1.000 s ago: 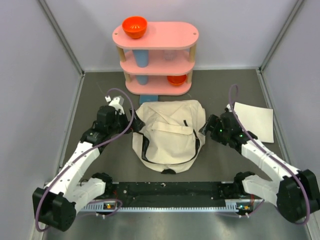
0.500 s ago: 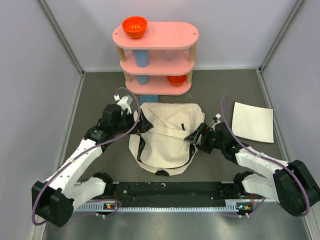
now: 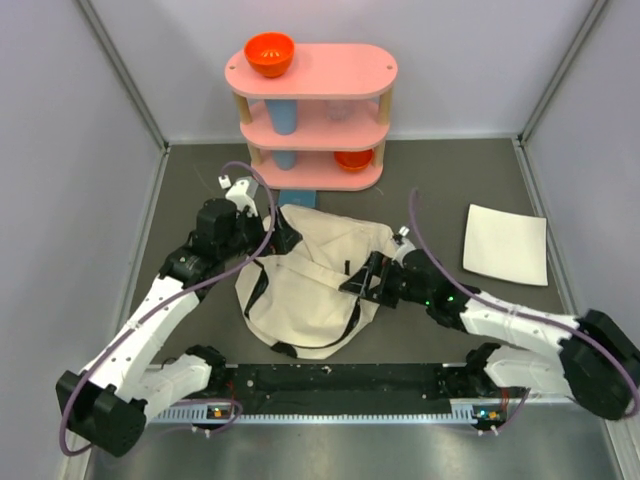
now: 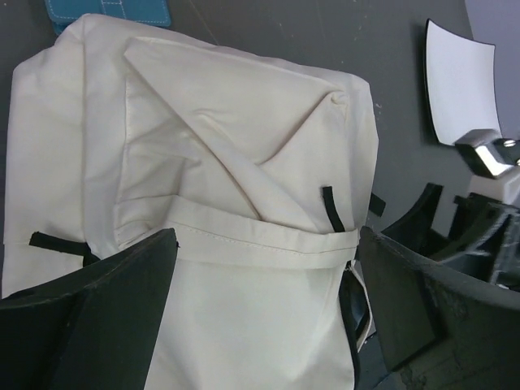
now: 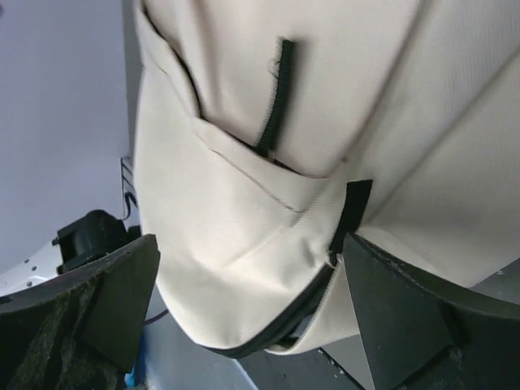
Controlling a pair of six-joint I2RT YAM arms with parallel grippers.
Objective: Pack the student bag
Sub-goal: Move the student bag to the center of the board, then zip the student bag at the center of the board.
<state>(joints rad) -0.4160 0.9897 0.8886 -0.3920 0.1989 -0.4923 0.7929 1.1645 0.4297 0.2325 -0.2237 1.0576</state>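
The bag's zippered side (image 3: pixel 354 316) is blocked by my right gripper. That gripper should move back to the open floor (image 3: pixel 445 235) beside the bag before my left gripper comes to that side.
The student bag (image 3: pixel 305 285) is a cream canvas backpack with black zippers, lying crumpled and skewed in the middle of the table. My left gripper (image 3: pixel 283 240) stands open over its far left corner. In the left wrist view its dark fingers (image 4: pixel 89 317) straddle the bag's (image 4: pixel 244 162) front panel around the gripper (image 4: pixel 264 313). My right gripper (image 3: pixel 362 280) is open against the bag's right side. In the right wrist view the bag (image 5: pixel 244 203) bulges between the spread jaws of the gripper (image 5: pixel 248 317), and one finger touches the black zipper edge.
A pink three-tier shelf (image 3: pixel 315 75) stands at the back with an orange bowl (image 3: pixel 269 53) on top, a blue cup (image 3: pixel 283 117) on the middle tier and another orange bowl (image 3: pixel 352 158) on the lowest tier. A flat blue item (image 3: pixel 297 198) lies behind the bag. A white sheet (image 3: pixel 505 243) lies at the right.
My right arm has swung left into the bag and shoved it left and nearer, skewing it. The left gripper has shifted slightly over the bag's far corner. Both jaws stayed wide.
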